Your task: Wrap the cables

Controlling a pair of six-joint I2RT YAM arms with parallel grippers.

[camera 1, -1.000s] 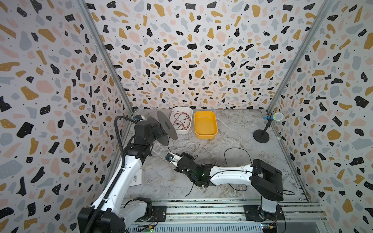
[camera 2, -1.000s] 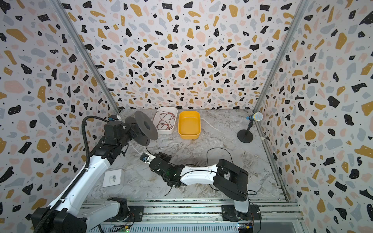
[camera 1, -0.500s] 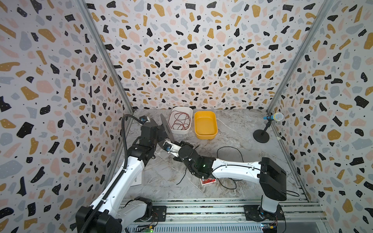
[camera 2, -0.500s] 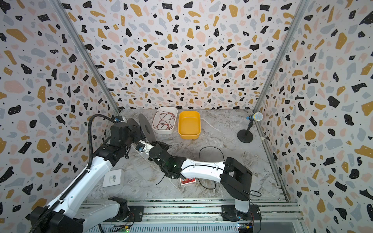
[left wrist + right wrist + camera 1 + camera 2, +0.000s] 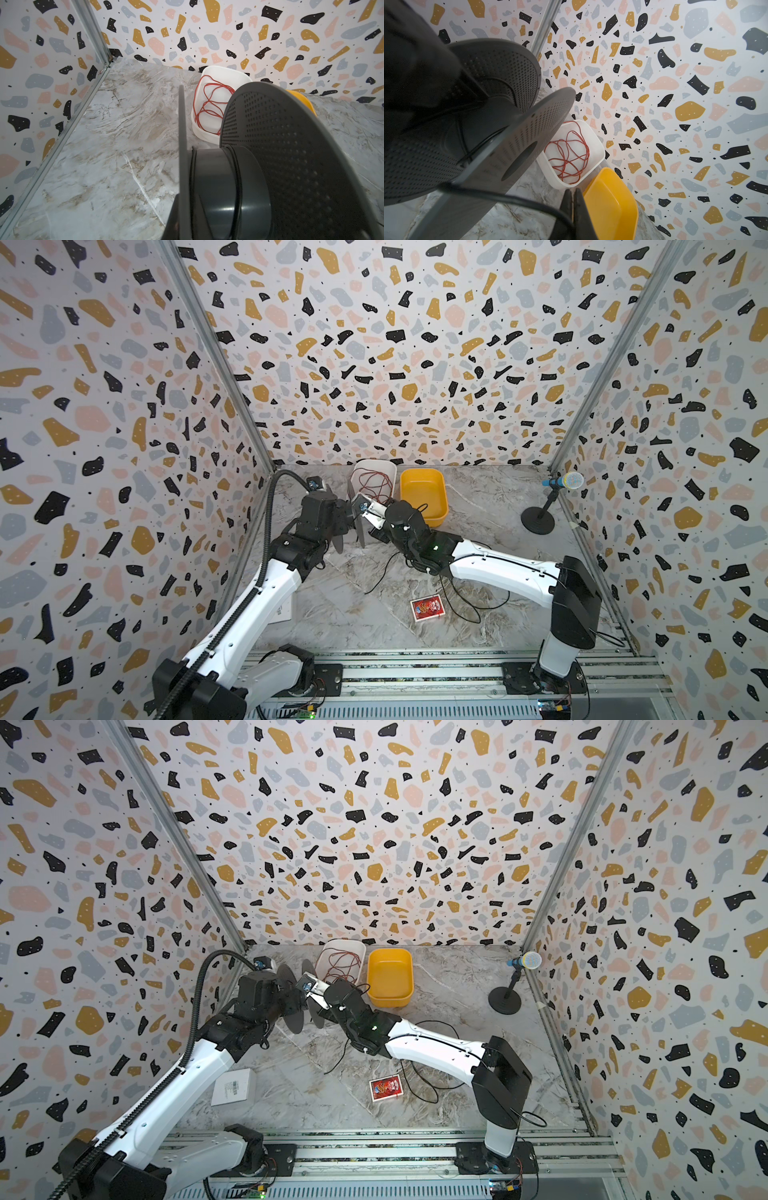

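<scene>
I should move my right gripper next toward the white tub [image 5: 374, 473], since the black cord [image 5: 504, 197] runs over the spool's rim to the spool's middle, and let the cord go behind the spool.
The cables are one thin black cord [image 5: 457, 602] [image 5: 419, 1088] lying in loose loops on the marble floor and rising to a dark grey perforated spool [image 5: 352, 526] [image 5: 296, 1006]. A few turns lie round the spool's hub [image 5: 194, 176]. My left gripper [image 5: 184, 207] is shut on the spool's flange and holds it off the floor, edge-on in both top views. My right gripper [image 5: 572, 192] [image 5: 374, 534] sits just right of the spool, shut on the cord [image 5: 508, 199], which runs from its fingers to the spool.
A white tub [image 5: 386, 468] holding reddish wire and a yellow tub [image 5: 424, 497] stand at the back. A toy microphone on a stand [image 5: 539, 519] is at the back right. A red card pack [image 5: 427, 608] and a white box [image 5: 232, 1088] lie on the floor.
The left arm has turned the spool from face-on to edge-on. The right gripper has risen from low over the floor up beside the spool, pulling the cord along and uncovering the red card pack.
</scene>
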